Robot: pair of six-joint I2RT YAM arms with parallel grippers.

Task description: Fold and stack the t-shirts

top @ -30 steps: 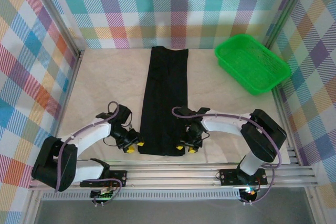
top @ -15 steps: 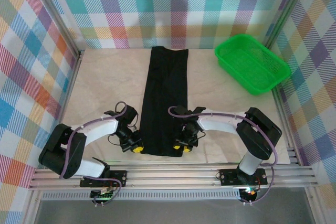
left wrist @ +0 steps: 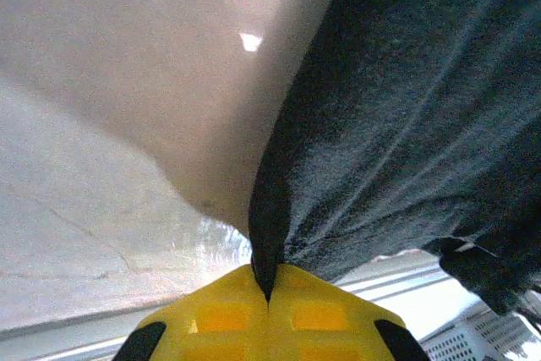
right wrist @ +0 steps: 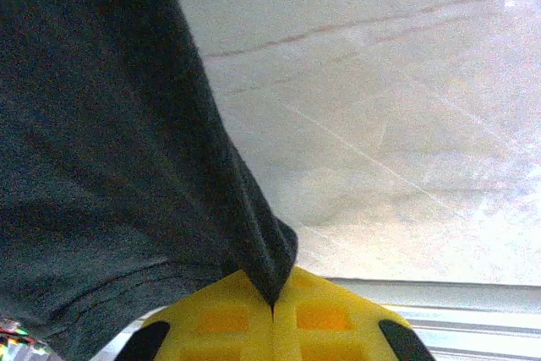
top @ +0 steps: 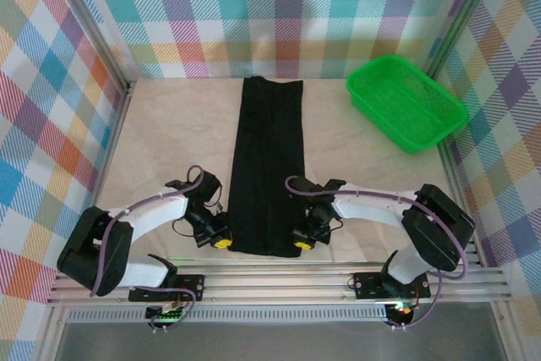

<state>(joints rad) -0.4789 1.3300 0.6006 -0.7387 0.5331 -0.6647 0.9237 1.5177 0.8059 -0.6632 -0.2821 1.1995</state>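
Note:
The robot's fingers hold both near corners [top: 293, 250] of the straight black t-shirt, so the right gripper should next fold outward and let go of its corner on the t-shirt's middle [top: 272, 143].
A black t-shirt [top: 269, 158], folded into a long narrow strip, lies down the middle of the table from the back wall to the near edge. My left gripper [top: 222, 242] is shut on its near left corner; in the left wrist view the dark cloth [left wrist: 406, 124] runs down into the closed yellow fingers [left wrist: 220, 314]. My right gripper [top: 301, 243] is shut on the near right corner, where the cloth [right wrist: 101, 141] is pinched between the yellow fingers [right wrist: 330, 314].
A green mesh basket [top: 406, 101] stands at the back right corner. Bare tabletop [top: 169, 141] lies on both sides of the strip. Plaid walls close in the back and sides, and a metal rail [top: 279, 281] runs along the near edge.
Both grippers moved in to the near corners of the t-shirt and shut on the cloth. The near hem now looks slightly gathered between them.

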